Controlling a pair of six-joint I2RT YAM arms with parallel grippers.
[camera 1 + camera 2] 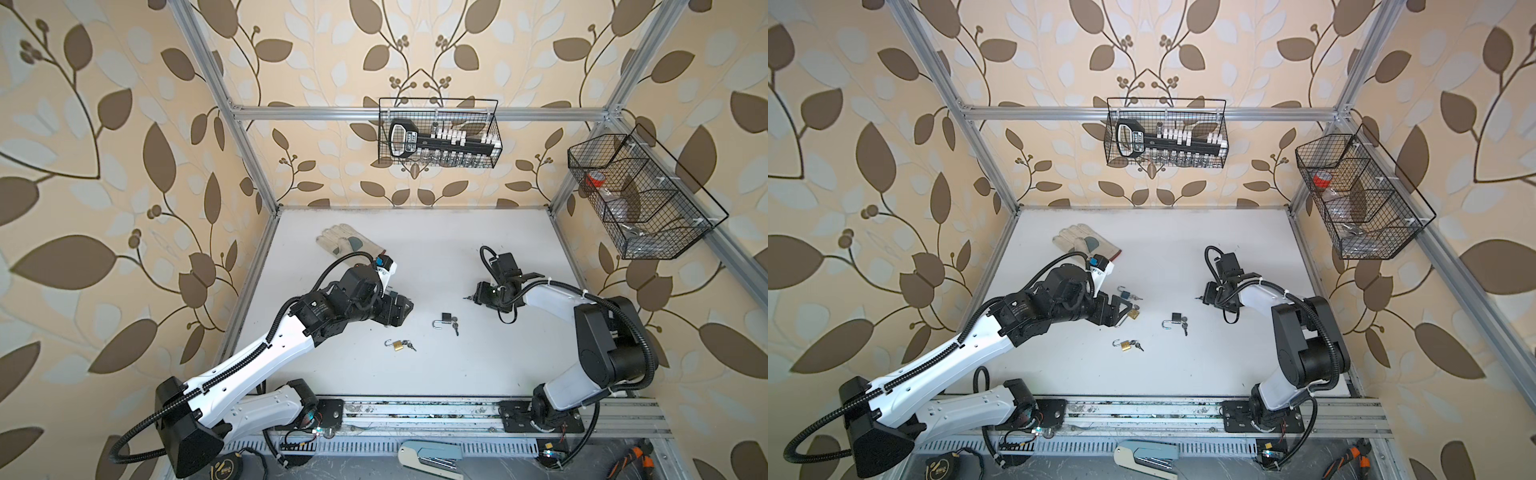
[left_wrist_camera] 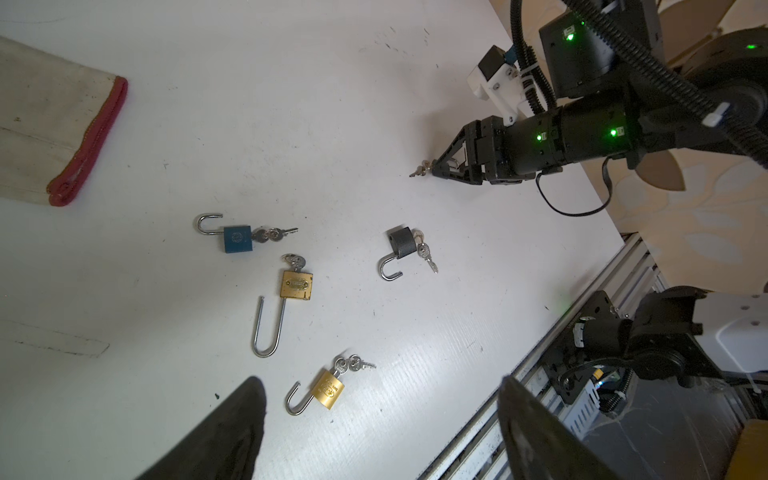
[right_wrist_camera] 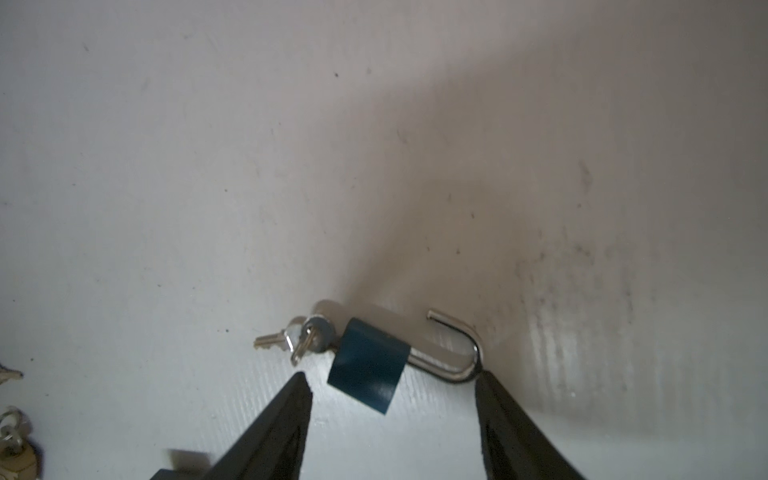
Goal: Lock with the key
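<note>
The dark blue padlock is lying lengthwise between my right gripper's fingers, with its shackle (image 3: 473, 361) against the end of a finger. I should turn the gripper and grab the body (image 3: 369, 365) of the padlock by its sides.
Several padlocks lie open on the white table (image 1: 478, 374), each with keys in it. My right gripper (image 3: 390, 376) is open low over a dark blue padlock (image 3: 368, 365). One finger (image 3: 505, 419) touches its shackle bend and the keys (image 3: 305, 338) lie just past the other. Both top views show this gripper (image 1: 471, 298) (image 1: 1200, 297) at centre right. My left gripper (image 2: 380, 381) is wide open and empty above a small brass padlock (image 2: 328, 388). Beyond it lie a long-shackle brass padlock (image 2: 296, 284), a blue padlock (image 2: 237, 239) and a black padlock (image 2: 401, 243) (image 1: 446, 319).
A work glove (image 1: 347, 245) lies at the back left. Two wire baskets (image 1: 440, 133) (image 1: 640, 195) hang on the walls. A metal rail (image 1: 415, 415) runs along the front edge, with a stapler (image 1: 430, 455) and tape measure (image 1: 942, 467) beyond it.
</note>
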